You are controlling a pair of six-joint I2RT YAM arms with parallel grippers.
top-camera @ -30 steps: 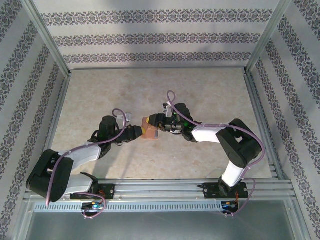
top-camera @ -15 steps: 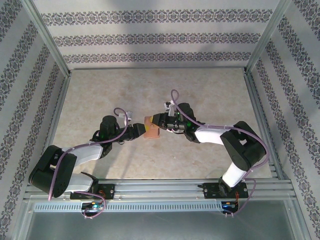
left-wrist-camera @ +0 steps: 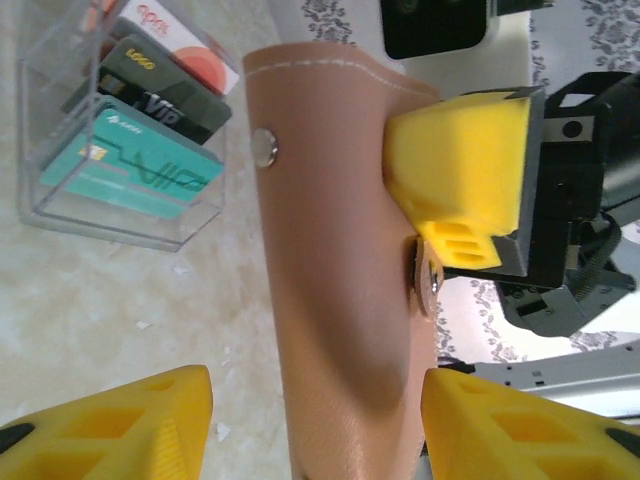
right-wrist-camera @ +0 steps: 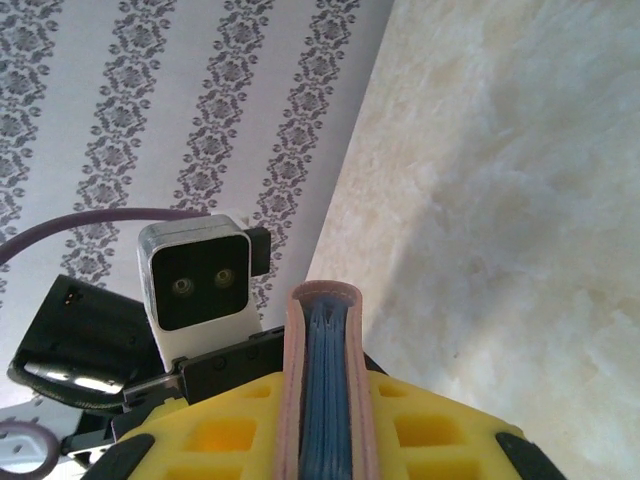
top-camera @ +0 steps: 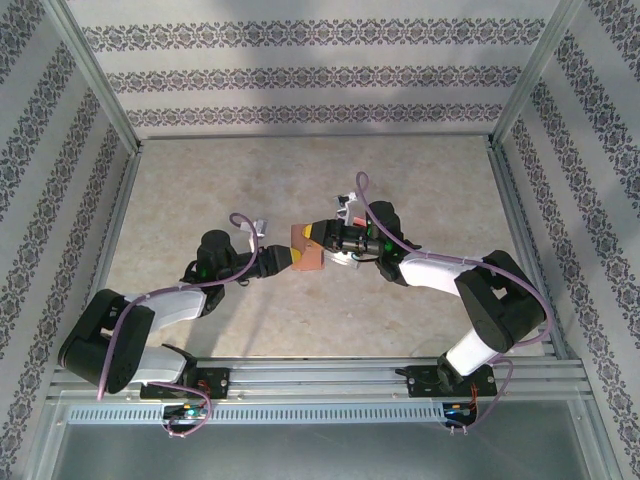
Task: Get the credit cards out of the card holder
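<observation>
My left gripper should hold the card holder's lower end while my right gripper takes the strap, because my right gripper has the strapped-shut card holder by its body.
The card holder is a brown leather wallet, folded shut and held off the table. My right gripper is shut on it, with the blue inner panels seen edge-on between the yellow fingers. My left gripper is open, one finger on each side of the card holder, with a gap on only one side. The credit cards lie in a clear tray on the table: a teal one, a dark one and a red-and-white one. In the top view the card holder hangs between the left gripper and the right gripper.
Both arms meet over the middle of the beige table. Patterned walls and metal frame posts close in the sides and back. A metal rail runs along the near edge.
My left gripper has opened and let go of the card holder. My right gripper has shut on it, and its wrist has shifted a little right.
</observation>
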